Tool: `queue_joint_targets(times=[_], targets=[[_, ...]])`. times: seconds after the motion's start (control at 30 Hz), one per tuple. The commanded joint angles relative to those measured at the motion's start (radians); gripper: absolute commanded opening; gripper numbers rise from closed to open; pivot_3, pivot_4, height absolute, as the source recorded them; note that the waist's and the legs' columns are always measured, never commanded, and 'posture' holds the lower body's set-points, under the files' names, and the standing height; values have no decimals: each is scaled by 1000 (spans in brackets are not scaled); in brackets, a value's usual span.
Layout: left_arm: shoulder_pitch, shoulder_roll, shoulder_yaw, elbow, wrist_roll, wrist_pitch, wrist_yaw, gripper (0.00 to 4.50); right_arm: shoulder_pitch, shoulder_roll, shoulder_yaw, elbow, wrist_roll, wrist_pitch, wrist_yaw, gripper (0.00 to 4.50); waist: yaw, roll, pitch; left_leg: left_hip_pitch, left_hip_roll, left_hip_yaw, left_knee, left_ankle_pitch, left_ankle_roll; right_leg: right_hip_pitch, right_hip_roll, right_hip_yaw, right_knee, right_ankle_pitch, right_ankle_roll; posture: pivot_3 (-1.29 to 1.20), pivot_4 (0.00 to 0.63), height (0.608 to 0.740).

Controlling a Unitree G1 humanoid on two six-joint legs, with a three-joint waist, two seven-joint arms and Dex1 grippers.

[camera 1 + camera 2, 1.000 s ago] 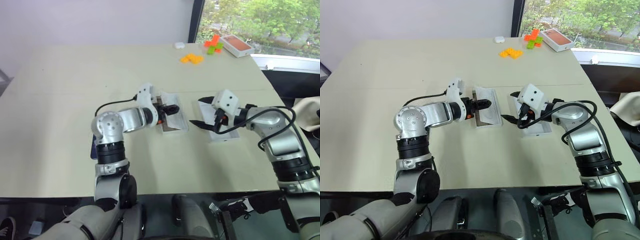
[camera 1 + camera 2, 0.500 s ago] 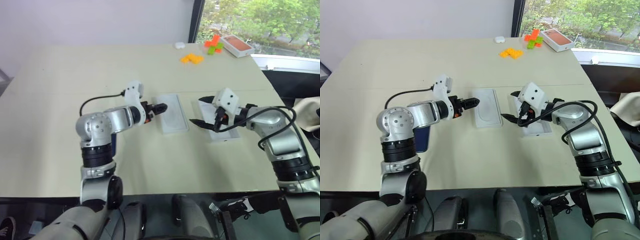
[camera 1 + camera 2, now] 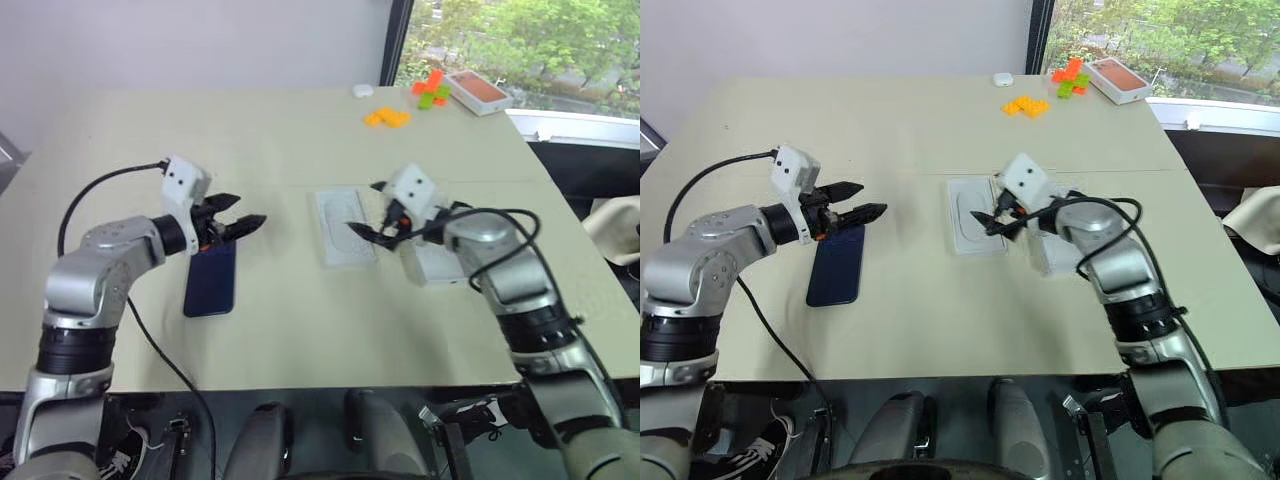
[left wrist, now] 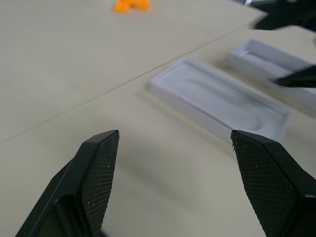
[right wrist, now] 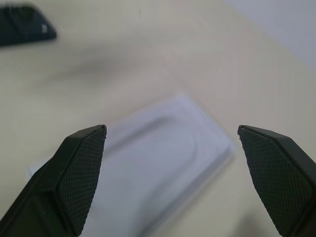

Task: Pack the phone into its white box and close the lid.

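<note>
The white insert has a raised rim (image 3: 322,230) going around it, so the dark navy phone (image 3: 210,283) should come to rest inside that rim when I lower the phone.
The dark navy phone (image 3: 211,280) lies flat on the table at the left. My left gripper (image 3: 240,212) hovers open just above its far end, holding nothing. In the middle lies a flat white insert (image 3: 343,228) with an oval recess. Over its right edge my right gripper (image 3: 372,212) stands wide open and empty. A white cardboard tray (image 3: 430,262) lies under my right forearm, partly hidden; I cannot tell whether it is the white box or the lid. The left wrist view shows the insert (image 4: 222,98) and that tray (image 4: 269,61) beyond it.
Orange blocks (image 3: 385,117), orange and green blocks (image 3: 428,90), an orange-topped box (image 3: 477,90) and a small white object (image 3: 362,90) sit at the table's far right. The table's right edge meets a window sill.
My left gripper has let go of the insert, which now lies flat, and swung left to above the phone. My right gripper has moved left over the insert.
</note>
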Motion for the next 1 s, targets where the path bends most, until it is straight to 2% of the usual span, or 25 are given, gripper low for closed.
queue_joint_targets(times=[0.03, 0.1, 0.33, 0.77, 0.9, 1.0], targets=[[6, 23, 29, -72, -24, -62, -65, 3853, -28, 38, -11, 8, 7, 21, -27, 4240, 3, 0, 0, 0, 0, -1, 0, 0, 0, 0, 0, 0, 0, 1, 1, 0, 150, 740], [18, 26, 42, -92, -42, -62, -84, 3870, -30, 51, -6, 31, 1, 36, -29, 3608, 2, 0, 0, 0, 0, -1, 0, -1, 1, 0, -1, -1, 0, 1, 1, 0, 150, 740], [56, 6, 92, -89, -24, -181, -80, 3870, -77, 123, 14, 150, -48, 59, -112, 38, -7, 0, 0, 0, 0, 0, 0, -2, 3, -1, -1, -1, 1, 1, 1, 0, 150, 740], [97, 5, 66, -96, 7, -229, -74, 3870, -62, 161, 134, 262, -186, 14, -140, 38, -6, 0, 0, 0, 0, 0, 0, -2, 3, -1, 0, -1, 1, 1, 1, 0, 150, 740], [103, 10, 57, -95, 20, -241, -78, 3870, -53, 121, 217, 284, -297, -33, -154, 38, -8, 0, 0, 0, 0, 0, 0, -2, 3, -1, 0, -1, 1, 1, 1, 0, 150, 740], [101, 10, 54, -93, 25, -244, -77, 3870, -56, 99, 210, 285, -317, -23, -144, 38, -8, 0, 0, 1, 0, 0, 0, -2, 3, 0, 0, -1, 1, 1, 1, 0, 150, 740]])
